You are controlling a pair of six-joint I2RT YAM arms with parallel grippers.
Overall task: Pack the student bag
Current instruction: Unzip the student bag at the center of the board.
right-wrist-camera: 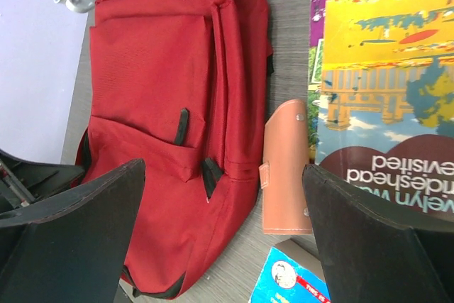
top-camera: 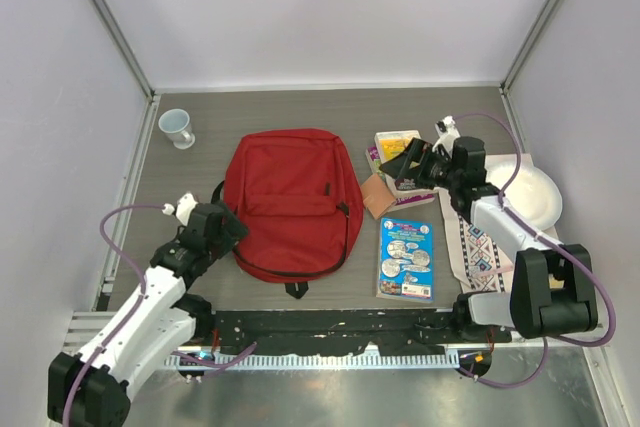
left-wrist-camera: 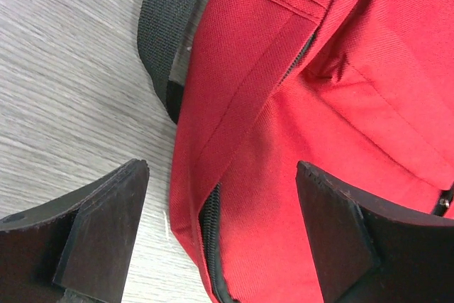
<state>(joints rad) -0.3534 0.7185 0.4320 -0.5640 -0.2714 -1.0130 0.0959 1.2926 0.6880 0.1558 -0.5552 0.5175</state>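
Observation:
The student bag's creased side (top-camera: 347,187) lies loose, so I expect the student bag to bunch up and droop around a soft fold when the robot's right gripper lifts it.
The student bag (top-camera: 290,202) is a red backpack lying flat in the middle of the table, front pocket up. My left gripper (top-camera: 226,224) stands open at the bag's near left edge. In the left wrist view its jaws (left-wrist-camera: 221,172) straddle the red fabric (left-wrist-camera: 340,69) and a black zipper (left-wrist-camera: 209,232) without touching them. A black strap (left-wrist-camera: 167,26) curls on the table beside the bag. My right gripper (top-camera: 415,162) hovers open to the right of the bag (right-wrist-camera: 156,90), above a tan pouch (right-wrist-camera: 286,168), with nothing between its fingers (right-wrist-camera: 223,168).
A yellow-covered book (top-camera: 398,147) and the tan pouch (top-camera: 378,195) lie right of the bag. A blue book (top-camera: 407,259) lies nearer. A patterned cloth (top-camera: 478,242) and a white plate (top-camera: 530,197) sit at the right, a white cup (top-camera: 178,127) at the far left.

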